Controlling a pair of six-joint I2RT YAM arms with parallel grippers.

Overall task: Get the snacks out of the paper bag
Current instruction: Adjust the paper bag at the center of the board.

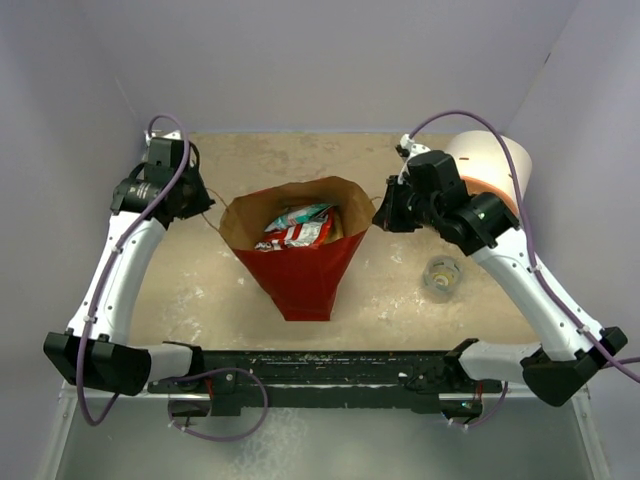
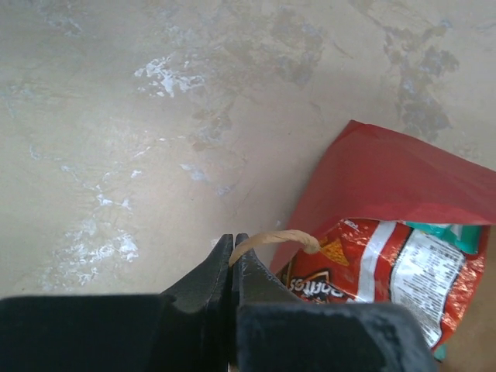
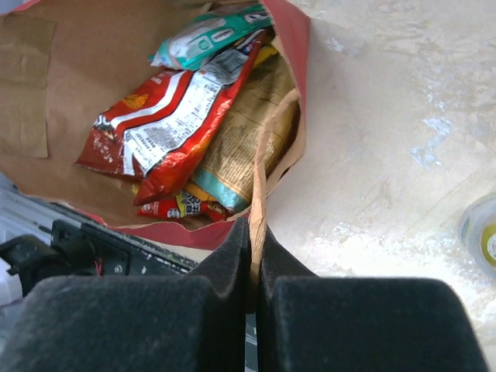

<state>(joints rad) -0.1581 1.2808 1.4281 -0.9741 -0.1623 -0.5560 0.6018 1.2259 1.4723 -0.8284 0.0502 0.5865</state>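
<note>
The paper bag's string handles [image 1: 377,199] are in both my grippers, so next my right gripper lets go of its handle and reaches for the red packet [image 1: 304,234] while my left gripper keeps holding.
The paper bag [image 1: 300,270] lies in the middle of the table, red outside and brown inside, its mouth open upward. The snacks [image 1: 297,229] lie inside: a red and silver packet [image 3: 167,132], a teal packet [image 3: 209,35], a tan packet [image 3: 248,147] and a small red candy pack [image 3: 174,205]. My left gripper [image 1: 207,208] is shut on the bag's left string handle [image 2: 271,239]; the red packet [image 2: 380,271] shows beside it. My right gripper [image 1: 383,215] is shut on the right string handle [image 3: 263,163]. Both handles are pulled outward, holding the mouth wide.
A white cylinder with an orange band [image 1: 490,165] stands at the back right behind my right arm. A small clear tape roll [image 1: 442,272] lies right of the bag, also at the right wrist view's edge [image 3: 484,232]. Purple walls enclose the table.
</note>
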